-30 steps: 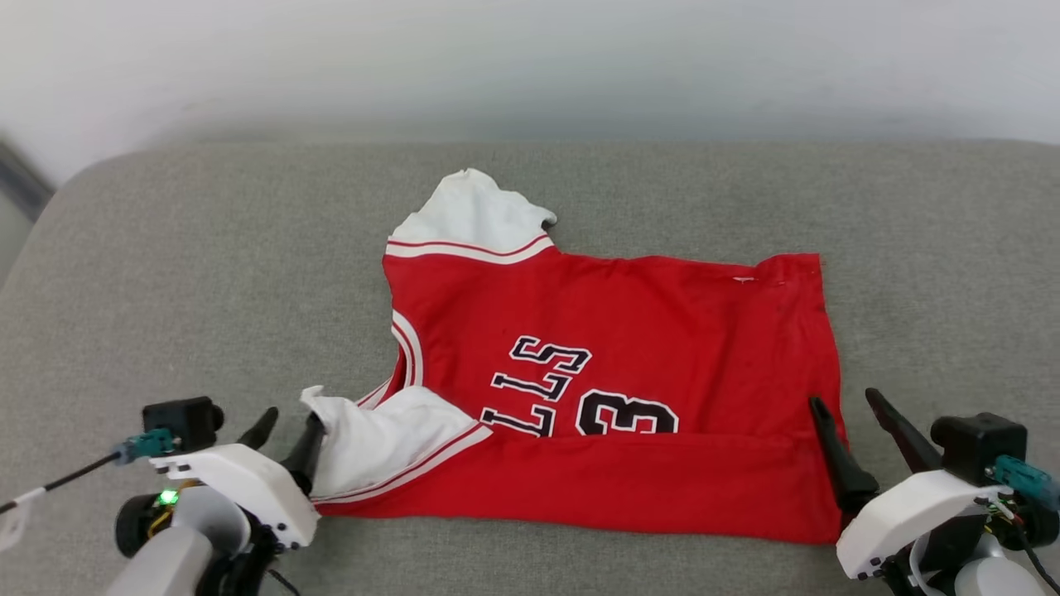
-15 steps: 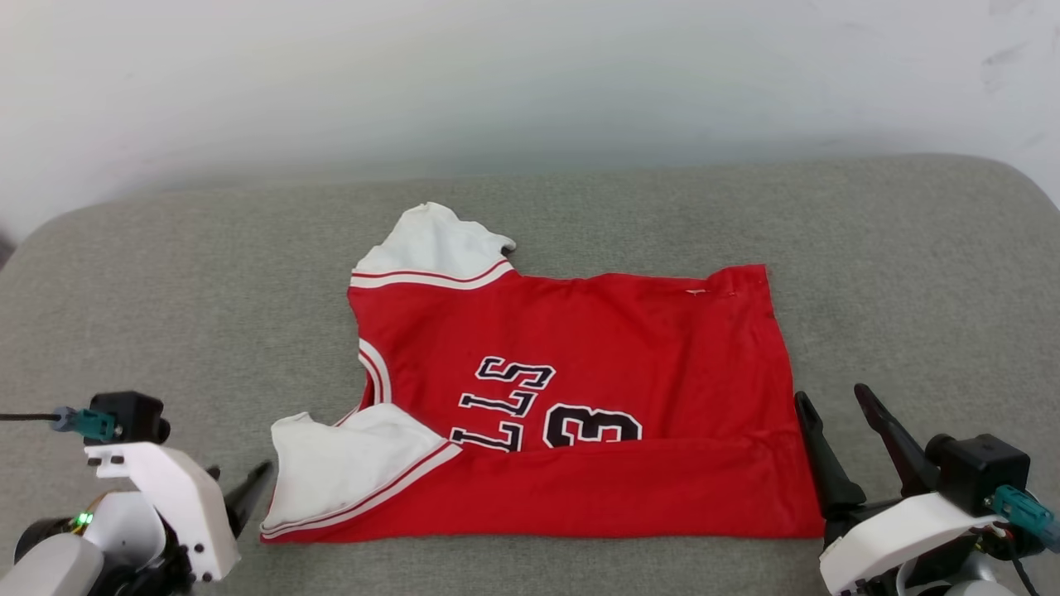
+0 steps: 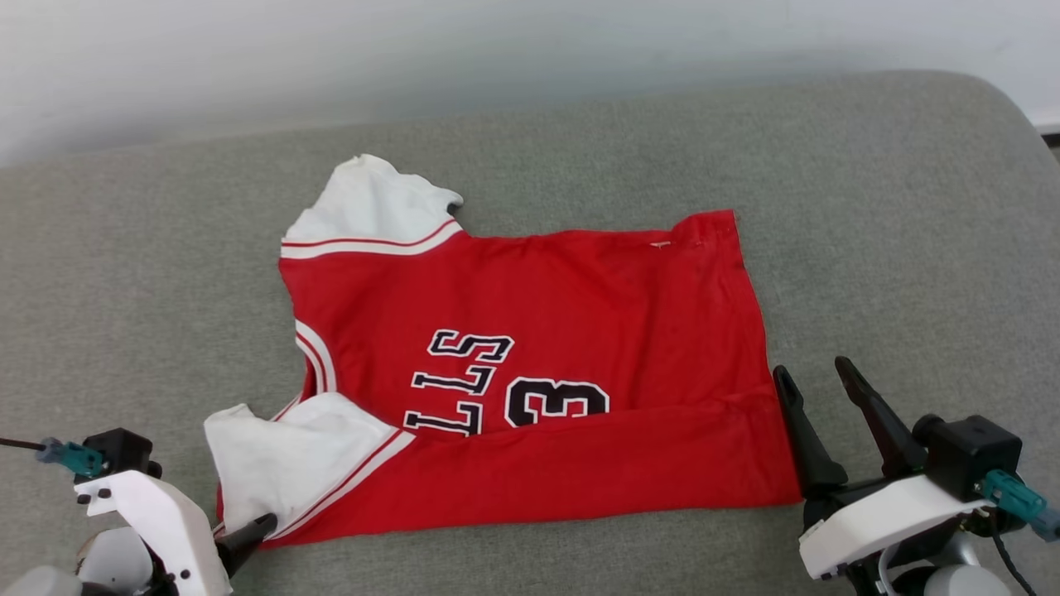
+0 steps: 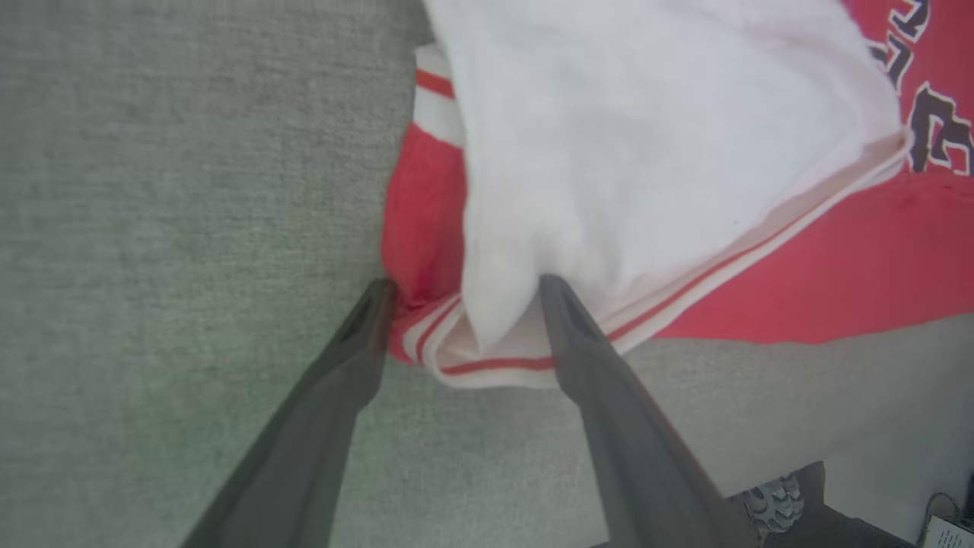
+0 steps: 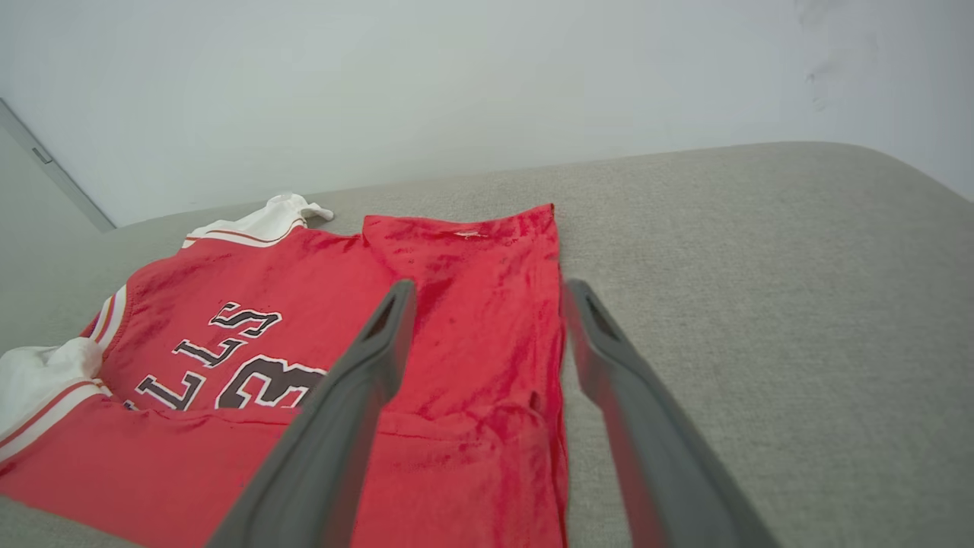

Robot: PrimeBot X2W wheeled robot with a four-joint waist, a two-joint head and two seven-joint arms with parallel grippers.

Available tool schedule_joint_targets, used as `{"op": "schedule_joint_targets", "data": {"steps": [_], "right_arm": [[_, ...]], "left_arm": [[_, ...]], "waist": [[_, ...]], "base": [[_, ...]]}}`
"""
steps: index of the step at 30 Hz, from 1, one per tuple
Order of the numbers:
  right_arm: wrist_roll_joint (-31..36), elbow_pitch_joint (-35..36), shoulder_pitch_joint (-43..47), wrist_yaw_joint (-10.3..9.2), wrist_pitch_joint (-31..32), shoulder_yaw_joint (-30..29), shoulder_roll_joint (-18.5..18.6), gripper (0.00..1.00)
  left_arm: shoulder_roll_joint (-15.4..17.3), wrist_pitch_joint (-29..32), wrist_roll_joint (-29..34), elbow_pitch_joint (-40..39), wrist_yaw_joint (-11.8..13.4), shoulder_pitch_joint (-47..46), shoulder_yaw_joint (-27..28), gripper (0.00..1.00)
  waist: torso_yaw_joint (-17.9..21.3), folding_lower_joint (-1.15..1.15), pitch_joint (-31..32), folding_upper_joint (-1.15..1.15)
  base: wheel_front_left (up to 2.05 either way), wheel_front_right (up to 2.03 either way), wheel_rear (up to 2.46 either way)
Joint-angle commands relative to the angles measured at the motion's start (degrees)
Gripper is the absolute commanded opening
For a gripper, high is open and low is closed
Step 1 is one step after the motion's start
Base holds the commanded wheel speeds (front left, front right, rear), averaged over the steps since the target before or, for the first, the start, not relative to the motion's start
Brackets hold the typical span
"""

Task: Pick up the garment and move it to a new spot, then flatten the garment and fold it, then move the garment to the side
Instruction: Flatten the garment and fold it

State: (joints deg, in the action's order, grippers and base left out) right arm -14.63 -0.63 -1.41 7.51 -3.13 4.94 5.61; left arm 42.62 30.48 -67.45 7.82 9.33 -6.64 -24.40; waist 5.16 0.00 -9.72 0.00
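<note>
I see the folded edge cut across the lettering, so I expect the fold to pull back and show more letters when I pull the garment toward me.
The garment, a red jersey with white sleeves, lies flat on the grey cushion. Its near edge is folded up over the lower part of the black-and-white lettering. One white sleeve points away at the far left. The other sleeve lies at the near left. My left gripper stands open, and that sleeve's striped corner lies between its fingers; one dark finger shows beside the sleeve. My right gripper is open at the garment's near right corner, its fingers astride the red side hem.
A pale wall rises behind the cushion. The cushion's rounded right end drops off at the far right. Bare grey fabric spreads left of the garment and right of it.
The head camera has shifted, so the whole picture has slid left. My left gripper has moved down and in around the sleeve's near corner. The right gripper stays by the right hem.
</note>
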Motion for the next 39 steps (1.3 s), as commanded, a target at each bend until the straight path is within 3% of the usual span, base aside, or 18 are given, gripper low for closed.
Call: {"op": "schedule_joint_targets", "data": {"steps": [1, 3, 4, 5, 6, 11, 19, 23, 29, 38, 39], "right_arm": [[0.1, 0.1, -1.0, -0.04, 0.0, 0.1, -0.1, 1.00], [-0.1, 0.1, -1.4, -0.04, 0.2, -0.2, 0.0, 1.00], [-0.2, 0.1, -1.6, -0.04, 0.3, -0.4, 0.2, 1.00], [-0.4, 0.2, -1.7, -0.04, 0.5, -0.7, 0.3, 1.00], [-0.4, 0.0, -1.7, -0.03, 0.7, -0.9, 0.4, 1.00], [-1.2, 0.2, -1.5, -0.03, 2.4, -2.6, 1.0, 1.00], [-3.8, -0.6, -0.7, -0.04, 10.7, -6.9, 3.0, 1.00], [-6.2, -3.5, -0.5, -0.03, 19.5, -7.2, 4.7, 1.00], [-8.8, -5.5, -2.1, -0.03, 33.1, -3.0, 7.3, 1.00], [-10.1, -9.3, -3.2, 0.05, 48.4, 3.2, 7.1, 1.00], [-10.3, -9.0, -3.4, 0.07, 48.4, 3.5, 6.9, 0.39]], "left_arm": [[-1.0, 1.2, -0.9, 1.2, 0.1, 1.0, -0.8, 1.00], [-2.5, 2.0, -2.0, 2.4, -0.6, 1.2, -1.3, 1.00], [-3.2, 2.3, -2.5, 2.8, -0.9, 1.3, -1.7, 0.91], [-3.9, 2.5, -2.8, 2.9, -1.3, 1.5, -2.1, 0.38], [-4.7, 2.0, -3.4, 3.0, -1.5, 1.8, -2.0, 0.00], [-5.2, -0.3, -2.8, 2.8, -2.6, 2.6, -1.7, 0.00], [-3.5, -7.3, 1.0, -2.8, -1.5, 2.6, 0.9, 0.00], [-3.0, -9.1, 3.4, -6.6, -0.5, 1.8, 0.8, 0.00], [-2.7, -9.8, 5.9, -11.1, 0.8, 0.4, 0.1, 0.00], [-3.3, -10.4, 7.6, -12.6, 1.0, -1.1, -0.6, 0.00], [-3.4, -10.6, 7.7, -12.5, 0.9, -1.1, -0.6, 0.00]], "waist": [[1.2, 0.00, -1.5, 0.00], [1.6, 0.00, -2.3, 0.00], [1.6, 0.00, -2.4, 0.00], [1.6, 0.00, -2.7, 0.00], [1.6, 0.00, -2.7, 0.00], [0.9, 0.00, -2.3, 0.00], [-1.6, 0.00, -0.5, 0.00], [-3.0, 0.00, -0.4, 0.00], [-4.6, 0.00, -2.2, 0.00], [-5.9, 0.00, -5.0, 0.00], [-6.0, 0.00, -5.0, 0.00]], "base": [[0.00, 0.00, 0.00], [0.00, 0.00, 0.00], [0.00, 0.00, 0.00], [0.00, 0.00, 0.00], [0.00, 0.00, 0.00], [0.00, 0.00, 0.00], [0.00, 0.00, 0.00], [0.00, 0.00, 0.00], [0.00, 0.00, 0.00], [0.00, 0.00, 0.00], [0.00, 0.00, 0.00]]}}
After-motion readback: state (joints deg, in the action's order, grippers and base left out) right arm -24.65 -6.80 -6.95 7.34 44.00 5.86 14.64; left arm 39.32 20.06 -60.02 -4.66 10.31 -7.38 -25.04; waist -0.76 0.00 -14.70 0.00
